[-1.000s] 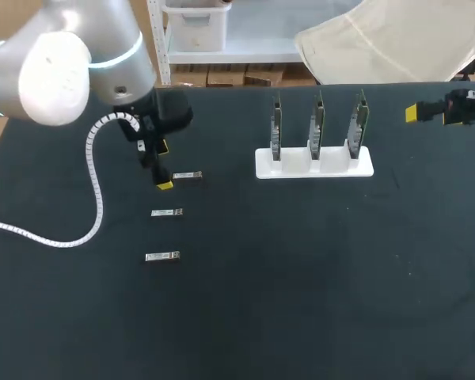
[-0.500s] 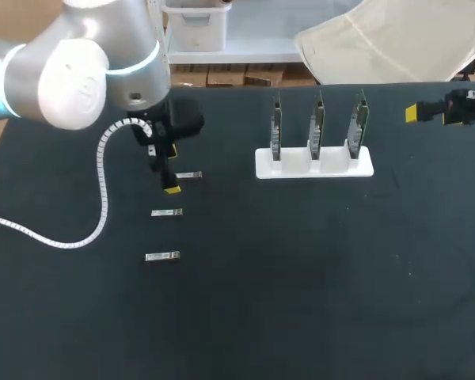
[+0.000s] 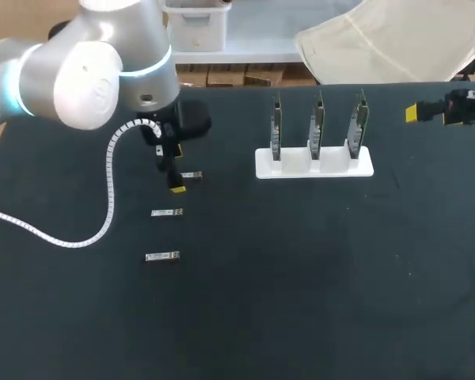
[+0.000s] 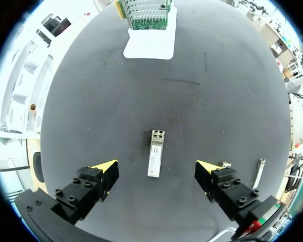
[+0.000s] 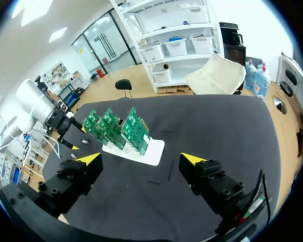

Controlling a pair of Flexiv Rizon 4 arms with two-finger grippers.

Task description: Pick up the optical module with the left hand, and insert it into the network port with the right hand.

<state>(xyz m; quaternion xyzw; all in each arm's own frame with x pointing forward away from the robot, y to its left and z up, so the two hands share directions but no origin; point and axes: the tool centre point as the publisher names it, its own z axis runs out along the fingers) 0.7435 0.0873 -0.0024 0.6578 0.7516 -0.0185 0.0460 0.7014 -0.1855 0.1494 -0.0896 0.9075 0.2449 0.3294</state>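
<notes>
The white corrugated cable (image 3: 109,178) is trailing in a slack loop (image 3: 79,244), so it will swing across the middle module when I take the far module away.
Three small silver optical modules lie in a column on the black table: the far one (image 3: 193,175), the middle one (image 3: 167,212) and the near one (image 3: 162,256). My left gripper (image 3: 172,169) hangs open over the far module. In the left wrist view that module (image 4: 155,153) lies flat between the spread fingers, touching neither, and a second module (image 4: 259,171) lies outside one finger. A white stand (image 3: 314,165) holds three upright green boards (image 3: 317,120). My right gripper (image 3: 427,112) is open at the table's far right edge, well away from the boards (image 5: 116,126), with nothing in it (image 5: 141,159).
A white corrugated cable (image 3: 103,206) from my left arm loops over the table's left part. The stand (image 4: 149,43) lies to the right of the left gripper across bare black tabletop. My left arm (image 5: 40,103) shows beyond the boards in the right wrist view.
My left arm has shifted right, bringing its open gripper over the far module. The right arm and the modules have not moved.
</notes>
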